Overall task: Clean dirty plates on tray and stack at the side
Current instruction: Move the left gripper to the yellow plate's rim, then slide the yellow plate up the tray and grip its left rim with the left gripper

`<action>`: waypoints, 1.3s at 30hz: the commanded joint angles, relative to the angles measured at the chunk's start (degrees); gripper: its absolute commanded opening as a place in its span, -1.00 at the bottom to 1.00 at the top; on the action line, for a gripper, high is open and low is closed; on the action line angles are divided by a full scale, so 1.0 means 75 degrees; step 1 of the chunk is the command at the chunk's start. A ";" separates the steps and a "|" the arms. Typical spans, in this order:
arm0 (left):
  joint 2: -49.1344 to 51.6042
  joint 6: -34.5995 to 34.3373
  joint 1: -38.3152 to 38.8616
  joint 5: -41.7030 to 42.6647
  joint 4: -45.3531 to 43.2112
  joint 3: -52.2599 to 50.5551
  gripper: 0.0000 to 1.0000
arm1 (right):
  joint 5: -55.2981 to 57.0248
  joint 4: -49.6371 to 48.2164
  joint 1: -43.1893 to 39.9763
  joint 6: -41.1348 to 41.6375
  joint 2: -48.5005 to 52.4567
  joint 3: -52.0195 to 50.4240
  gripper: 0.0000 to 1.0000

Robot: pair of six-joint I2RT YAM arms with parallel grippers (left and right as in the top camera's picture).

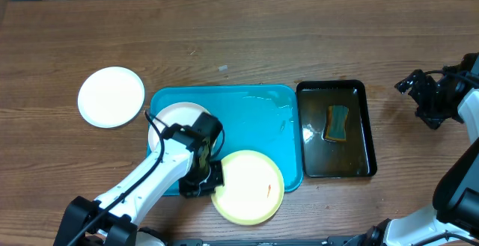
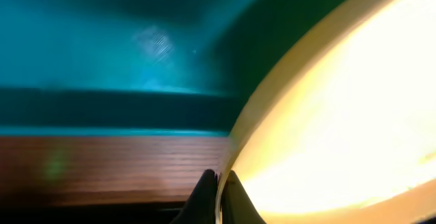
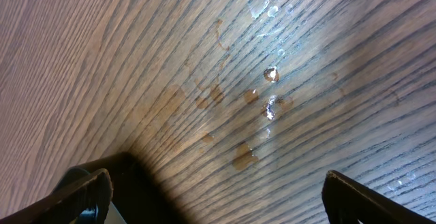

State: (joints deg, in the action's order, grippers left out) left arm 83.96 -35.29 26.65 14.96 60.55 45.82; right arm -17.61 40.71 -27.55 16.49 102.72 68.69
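The yellow plate sticks out over the turquoise tray's front edge [image 1: 250, 195]. My left gripper should lay the plate flat inside the tray [image 1: 258, 130] and hold the plate's rim steady before scrubbing.
The turquoise tray [image 1: 247, 119] lies at the table's middle. A pale yellow plate [image 1: 251, 190] with a small orange smear overhangs the tray's front edge. My left gripper [image 1: 203, 180] is shut on this plate's left rim; in the left wrist view the fingers [image 2: 219, 195] pinch the yellow rim [image 2: 327, 101] above the tray's rim. A white plate [image 1: 176, 119] lies in the tray's left part, partly hidden by my left arm. Another white plate [image 1: 111, 96] lies on the table left of the tray. My right gripper [image 1: 430, 100] is open and empty at the far right.
A black tray [image 1: 364, 130] with brownish liquid and a sponge [image 1: 337, 123] stands right of the turquoise tray. Water and brownish drops [image 3: 262, 101] lie on the wood under my right gripper. Water streaks lie on the turquoise tray's right part.
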 commanded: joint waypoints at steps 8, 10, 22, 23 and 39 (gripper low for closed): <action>0.0061 0.0332 0.0044 -0.2157 -0.1320 0.1268 -0.92 | -0.0009 -0.0023 0.0009 -0.0006 0.0009 0.0143 1.00; 0.0227 0.0332 0.0044 -0.2247 -0.1699 0.1268 -0.92 | -0.0009 -0.0023 0.0009 -0.0003 0.0009 0.0143 1.00; 0.1265 0.0312 -0.0003 -0.1559 -0.3142 0.1271 -0.92 | -0.0009 -0.0023 0.0009 -0.0006 0.0009 0.0143 1.00; 0.1265 0.0312 -0.0003 -0.1521 -0.3267 0.1271 -0.92 | -0.0006 -0.0023 0.0009 -0.0003 0.0009 0.0143 1.00; 0.1268 0.2323 -0.0009 -0.2515 -0.2987 0.2454 -0.02 | -0.0009 -0.0023 0.0009 -0.0003 0.0009 0.0143 1.00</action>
State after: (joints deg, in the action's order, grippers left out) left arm 93.36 -23.79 26.65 0.23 39.05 61.82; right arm -17.63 40.71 -27.55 16.49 102.72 68.69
